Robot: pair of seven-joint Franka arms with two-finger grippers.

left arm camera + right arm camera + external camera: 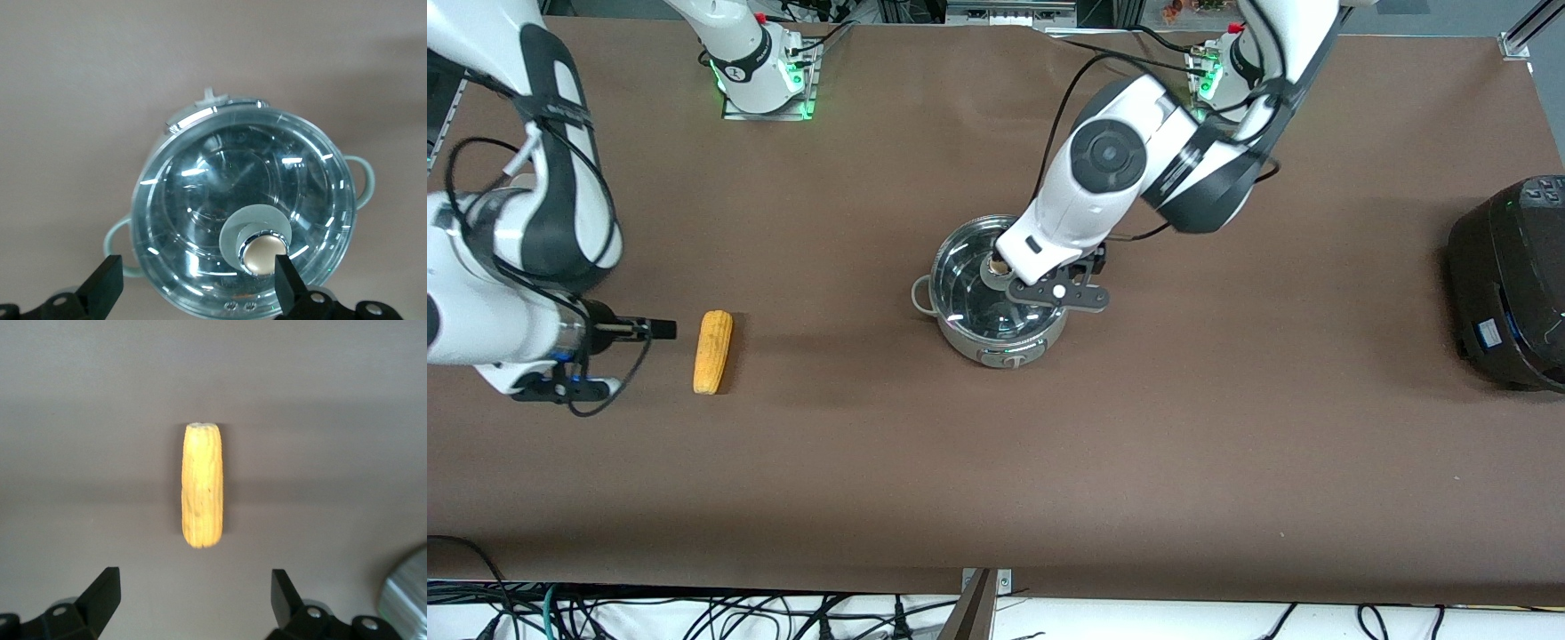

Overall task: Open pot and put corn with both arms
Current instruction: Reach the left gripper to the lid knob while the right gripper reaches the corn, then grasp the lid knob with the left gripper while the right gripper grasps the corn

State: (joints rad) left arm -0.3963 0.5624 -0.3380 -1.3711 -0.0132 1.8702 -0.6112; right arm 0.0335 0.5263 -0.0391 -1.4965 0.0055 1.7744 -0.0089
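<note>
I can see only shiny steel and glints through the clear glass lid (967,293), so the steel pot (1004,350) should be empty when I lift the lid.
The steel pot (996,307) stands mid-table with its clear glass lid (247,200) on. My left gripper (1005,271) hangs well above the lid, open. In the left wrist view the left gripper (197,277) has one finger (288,283) right beside the beige lid knob (265,253), and the other finger is wide off over the lid's rim. The yellow corn (713,351) lies on the table toward the right arm's end. My right gripper (660,329) is open and empty, just beside the corn. In the right wrist view the right gripper (193,590) stops short of the corn's (202,485) end.
A large black cooker (1512,280) stands at the left arm's end of the table. The brown table cover (996,462) is bare nearer the camera. A second steel pot (407,593) shows at the edge of the right wrist view.
</note>
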